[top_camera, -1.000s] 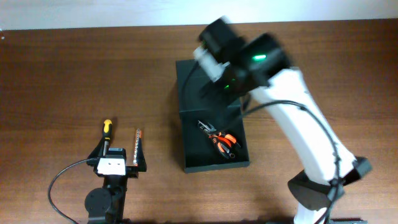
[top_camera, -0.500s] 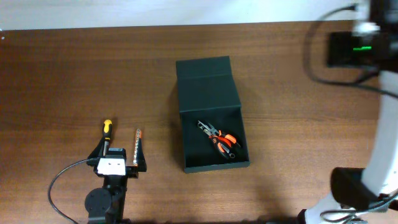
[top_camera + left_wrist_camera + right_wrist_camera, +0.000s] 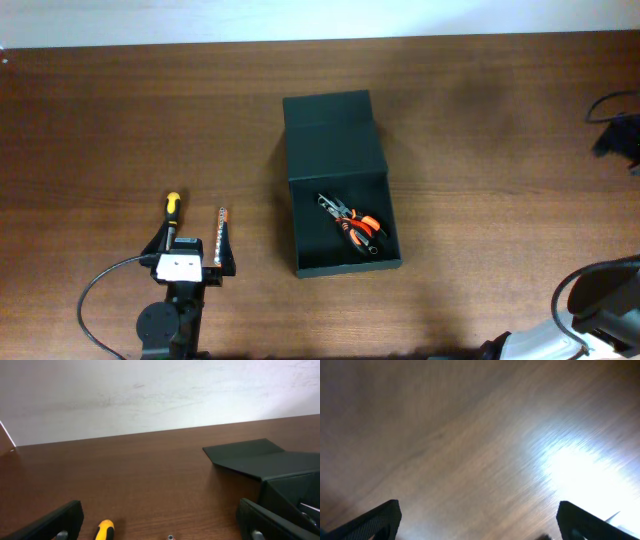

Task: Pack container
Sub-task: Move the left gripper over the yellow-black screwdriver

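Next, I reach outward and, as my left gripper faces the white wall (image 3: 165, 397), point it down and come over the screwdriver's yellow handle (image 3: 173, 204); the screwdriver lies flat below.
The container (image 3: 336, 160) is a dark green-black box at the table's middle, its flap lid folded open toward the back. Orange-handled pliers (image 3: 352, 224) lie inside it. The box also shows at the right of the left wrist view (image 3: 260, 462). My left gripper (image 3: 190, 243) is open at the front left, raised above the table and facing the white wall, its fingers not yet around the yellow-handled screwdriver (image 3: 172, 208) or the thin orange strip lying below. The screwdriver's handle shows in the left wrist view (image 3: 105, 529). My right gripper (image 3: 479, 519) is open and empty over bare blurred wood; its arm is at the overhead view's right edge (image 3: 622, 140).
A black cable (image 3: 105, 290) loops by the left arm's base. A white wall (image 3: 150, 395) stands behind the table's far edge. Bright glare (image 3: 580, 467) lies on the wood under the right gripper.
The right arm has swung away from above the container to the far right edge of the overhead view. The container, pliers and left gripper have not moved.
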`<state>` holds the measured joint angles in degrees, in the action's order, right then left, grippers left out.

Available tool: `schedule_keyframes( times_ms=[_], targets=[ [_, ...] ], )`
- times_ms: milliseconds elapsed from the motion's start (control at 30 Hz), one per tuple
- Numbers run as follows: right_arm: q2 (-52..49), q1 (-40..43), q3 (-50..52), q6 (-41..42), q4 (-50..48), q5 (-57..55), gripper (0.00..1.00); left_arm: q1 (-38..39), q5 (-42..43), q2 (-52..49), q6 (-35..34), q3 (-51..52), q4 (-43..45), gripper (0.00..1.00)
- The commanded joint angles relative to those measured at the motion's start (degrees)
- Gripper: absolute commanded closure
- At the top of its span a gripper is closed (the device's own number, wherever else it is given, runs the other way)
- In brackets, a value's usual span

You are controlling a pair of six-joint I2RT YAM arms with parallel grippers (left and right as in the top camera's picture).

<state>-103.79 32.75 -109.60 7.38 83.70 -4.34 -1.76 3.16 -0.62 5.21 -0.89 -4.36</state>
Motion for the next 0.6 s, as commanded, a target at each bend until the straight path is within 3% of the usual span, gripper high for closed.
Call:
schedule_keyframes(
  times_ms=[0, 367, 567],
  targets=[
    [0.22, -0.55, 5.05, 0.66, -1.66, 2.45, 0.01, -0.33, 0.59, 0.22, 0.66, 0.37, 0.04, 0.01],
    [0.17, -0.52, 7.19, 0.63, -4.52, 2.40, 0.01, -0.28, 2.16, -1.79, -1.40, 0.35, 0.26, 0.01],
    [0.17, -0.52, 7.19, 0.63, -4.52, 2.40, 0.01, -0.28, 7.61, -1.79, -7.26, -0.70, 0.20, 0.01]
  ],
)
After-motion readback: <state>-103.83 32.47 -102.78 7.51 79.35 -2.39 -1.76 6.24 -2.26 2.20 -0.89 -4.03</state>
